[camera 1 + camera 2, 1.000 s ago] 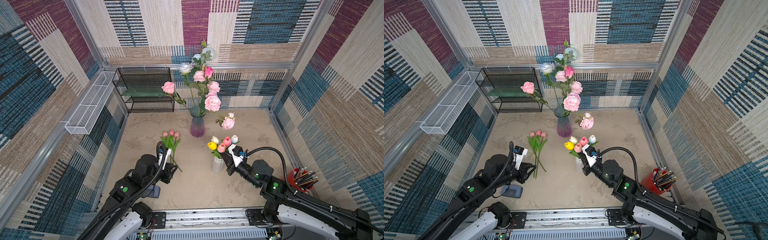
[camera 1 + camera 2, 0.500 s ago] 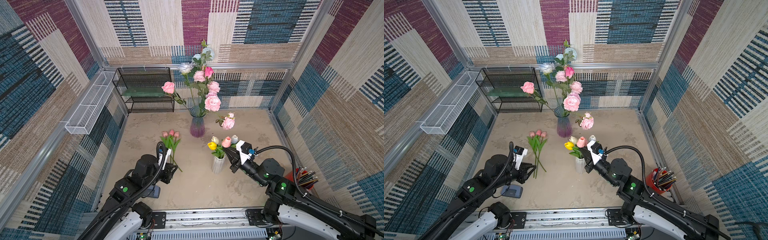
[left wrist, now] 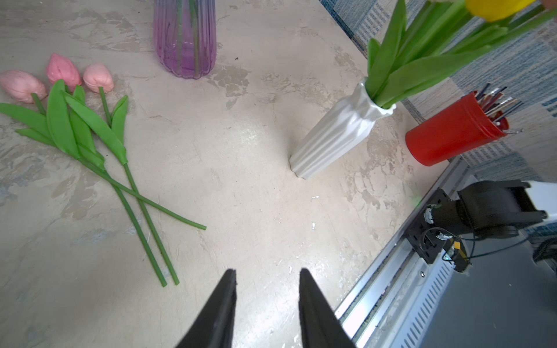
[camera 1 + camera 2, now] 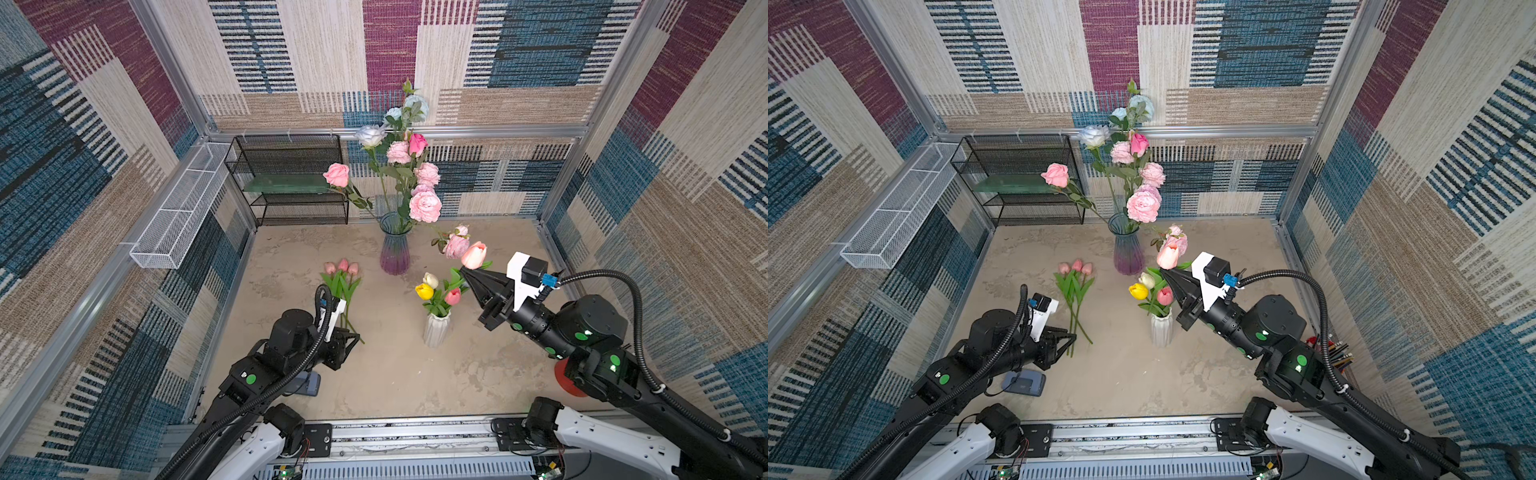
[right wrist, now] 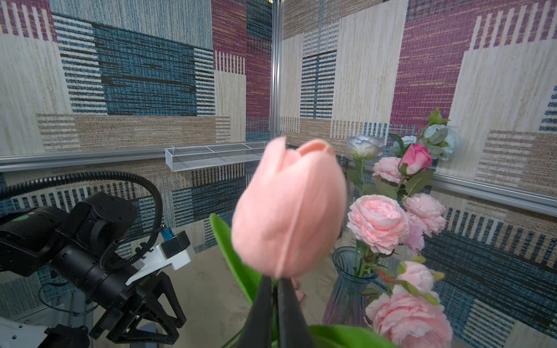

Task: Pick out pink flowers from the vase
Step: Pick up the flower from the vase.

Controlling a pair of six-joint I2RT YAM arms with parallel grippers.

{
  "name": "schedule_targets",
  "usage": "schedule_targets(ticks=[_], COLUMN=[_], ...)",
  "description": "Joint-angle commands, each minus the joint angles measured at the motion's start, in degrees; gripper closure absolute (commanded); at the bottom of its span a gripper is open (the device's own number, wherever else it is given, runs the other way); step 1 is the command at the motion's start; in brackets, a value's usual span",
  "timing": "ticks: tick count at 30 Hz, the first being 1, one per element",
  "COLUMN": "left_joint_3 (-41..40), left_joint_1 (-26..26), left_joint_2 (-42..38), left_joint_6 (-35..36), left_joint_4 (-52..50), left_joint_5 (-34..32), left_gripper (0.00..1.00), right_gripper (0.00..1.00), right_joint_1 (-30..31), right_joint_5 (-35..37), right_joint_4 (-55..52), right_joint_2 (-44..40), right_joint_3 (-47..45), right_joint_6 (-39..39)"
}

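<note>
My right gripper is holding the pink tulip (image 4: 473, 255) across the white ribbed vase from the laid tulips, so next I hand the tulip's stem to my left gripper (image 4: 357, 342).
My right gripper (image 4: 464, 272) (image 4: 1165, 273) (image 5: 272, 281) is shut on the stem of a pink tulip (image 4: 473, 255) (image 4: 1168, 256) (image 5: 289, 208), just under the bloom, up and to the right of the white ribbed vase (image 4: 435, 330) (image 3: 337, 132). The stem below the grip is hidden. Another pink tulip (image 4: 453, 296) stays in that vase beside a yellow one (image 4: 424, 291). Three pink tulips (image 4: 341, 267) (image 3: 63, 70) lie on the table. My left gripper (image 4: 352, 336) (image 3: 266, 271) hovers open and empty near their stem ends. Pink roses (image 4: 424, 206) stand in the purple glass vase (image 4: 394, 249).
A red cup of pencils (image 3: 452, 132) (image 4: 1329, 353) stands at the right wall under my right arm. A black wire shelf (image 4: 291, 178) is at the back left, a white wire basket (image 4: 178, 212) on the left wall. A grey-blue device (image 4: 307, 382) lies under my left arm.
My right gripper has risen and drawn back to the right with the pink tulip, lifting its bloom above the other tulips. My left arm has stayed put, its jaws a little wider.
</note>
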Motion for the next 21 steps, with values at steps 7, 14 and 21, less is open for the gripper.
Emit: schedule_targets(ticks=[7, 14, 21], left_joint_3=[10.2, 17.9, 24.0], left_joint_1=[-0.2, -0.3, -1.3], left_joint_2=[3.6, 7.2, 10.0], left_joint_6=[3.8, 6.3, 8.2], left_joint_4=[0.3, -1.6, -1.6], left_joint_5=[6.7, 7.8, 7.0], left_gripper=[0.62, 0.61, 0.56], right_gripper=[1.0, 1.0, 1.0], right_joint_1=[1.0, 1.6, 3.9], right_joint_5=[3.2, 3.7, 9.4], right_joint_4=[-11.5, -12.3, -9.5], right_joint_2=[6.3, 10.0, 15.6], right_joint_3=[16.9, 21.8, 20.5], right_joint_6=[5.3, 13.2, 25.8])
